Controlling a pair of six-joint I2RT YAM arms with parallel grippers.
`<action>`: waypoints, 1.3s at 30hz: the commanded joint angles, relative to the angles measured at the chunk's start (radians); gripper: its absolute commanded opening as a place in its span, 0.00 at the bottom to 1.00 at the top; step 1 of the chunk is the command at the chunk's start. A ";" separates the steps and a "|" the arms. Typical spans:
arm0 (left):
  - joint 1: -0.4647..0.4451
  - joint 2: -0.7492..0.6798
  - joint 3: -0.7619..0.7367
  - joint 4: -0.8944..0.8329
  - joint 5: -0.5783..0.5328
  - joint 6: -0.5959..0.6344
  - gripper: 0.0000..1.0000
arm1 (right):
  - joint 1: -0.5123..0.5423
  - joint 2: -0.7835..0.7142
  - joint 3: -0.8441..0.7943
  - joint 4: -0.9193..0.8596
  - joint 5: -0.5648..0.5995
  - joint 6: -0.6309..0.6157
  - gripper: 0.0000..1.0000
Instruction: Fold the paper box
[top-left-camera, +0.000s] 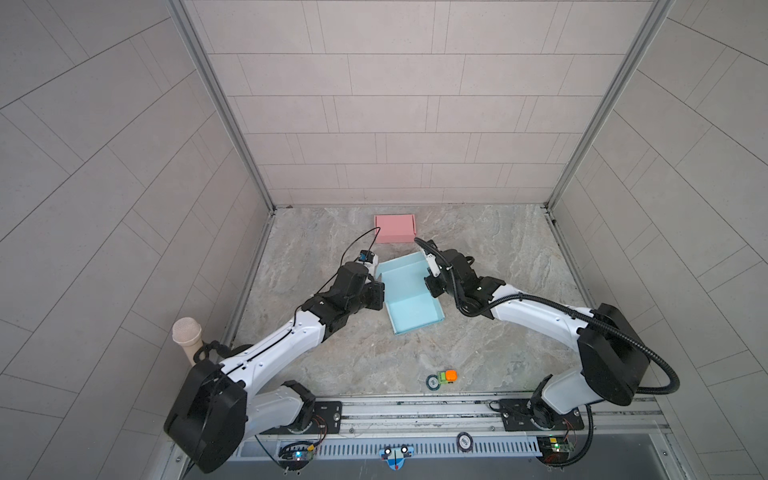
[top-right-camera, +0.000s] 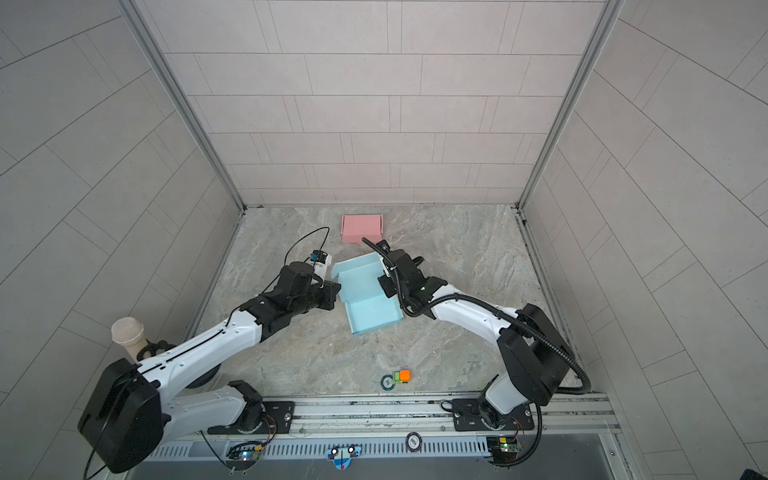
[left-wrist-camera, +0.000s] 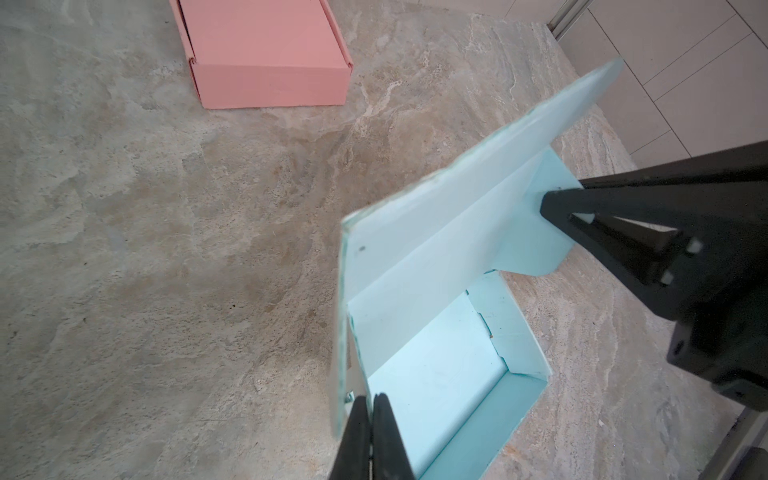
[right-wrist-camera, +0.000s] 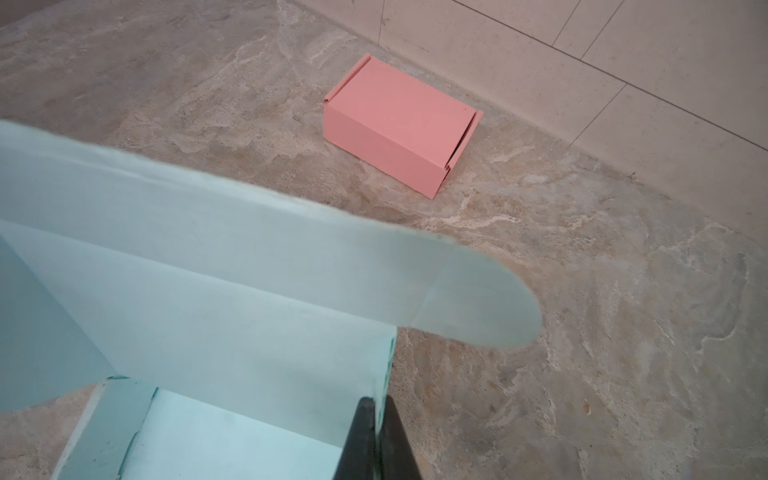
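Observation:
My grippers are holding the lid by both side flaps (left-wrist-camera: 544, 220), so I keep swinging the lid with both grippers toward the box's front side (top-left-camera: 419, 326) until it covers the box.
A light blue paper box (top-left-camera: 411, 299) (top-right-camera: 370, 307) lies open in the middle of the table, its lid panel (right-wrist-camera: 208, 270) raised at the far end. A rounded side flap (right-wrist-camera: 478, 307) sticks out from the lid. My left gripper (left-wrist-camera: 371, 399) (top-left-camera: 380, 286) is shut on the lid's left side flap (left-wrist-camera: 343, 311). My right gripper (right-wrist-camera: 377, 401) (top-left-camera: 430, 286) is shut on the lid's right side flap, with the paper running between its fingers. It also shows across the box in the left wrist view, the right gripper (left-wrist-camera: 552, 205) sitting at the lid's far corner.
A closed pink box (top-left-camera: 395, 228) (top-right-camera: 361, 228) (left-wrist-camera: 270, 54) (right-wrist-camera: 399, 124) sits just beyond the blue one, near the back wall. A small orange and green toy (top-left-camera: 446, 376) lies by the front rail. A beige cylinder (top-left-camera: 187, 336) stands at the left.

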 joint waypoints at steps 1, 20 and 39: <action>-0.025 -0.008 -0.020 0.148 -0.007 0.048 0.03 | 0.021 0.021 0.013 -0.008 0.004 0.015 0.09; -0.161 0.043 -0.124 0.321 -0.214 0.020 0.02 | 0.079 -0.005 -0.059 0.001 0.052 0.114 0.12; -0.206 0.097 -0.282 0.628 -0.348 0.082 0.03 | 0.138 0.019 -0.075 0.007 0.238 0.280 0.11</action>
